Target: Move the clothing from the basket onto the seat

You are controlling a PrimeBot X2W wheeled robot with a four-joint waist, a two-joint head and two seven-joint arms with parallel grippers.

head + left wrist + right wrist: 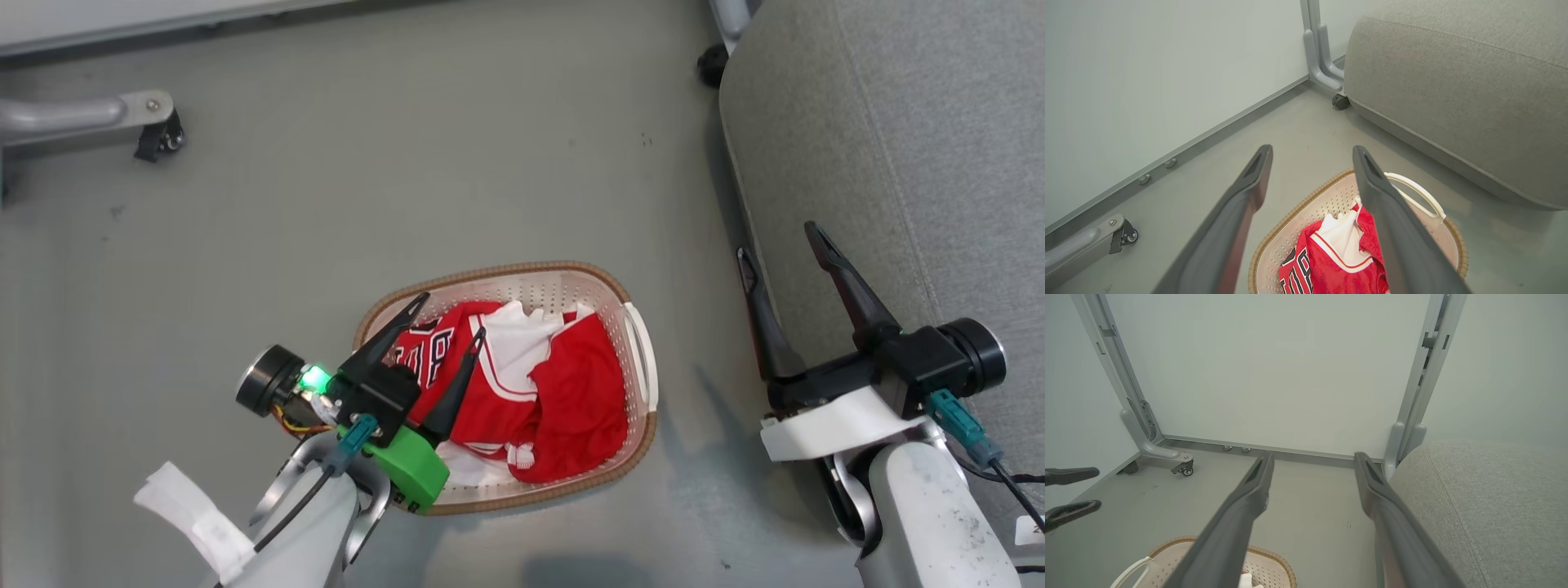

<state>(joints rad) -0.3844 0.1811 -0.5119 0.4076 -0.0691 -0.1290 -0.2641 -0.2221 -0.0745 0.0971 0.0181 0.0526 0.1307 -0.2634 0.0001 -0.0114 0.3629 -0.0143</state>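
The jersey (495, 415) will come loose alone when I lift it out of the basket, because the plain red piece (584, 400) is lying loosely bunched next to it.
The cream basket (633, 322) with a brown rim sits on the floor and holds two red garments. The jersey (490, 384) with black lettering and white trim lies at its left, the plain red piece (584, 400) at its right. My left gripper (451, 314) hovers open above the basket's left side, over the jersey (1331, 265), holding nothing. My right gripper (780, 241) stands open by the left edge of the grey seat (898, 147), to the right of the basket. From the right wrist, the basket (1265, 565) and the seat (1486, 506) are in sight.
Grey metal frame legs with castors stand at the far left (159, 135) and by the seat's far corner (712, 64). A pale wall panel (1147, 81) runs behind the floor. Bare floor (408, 188) lies beyond the basket.
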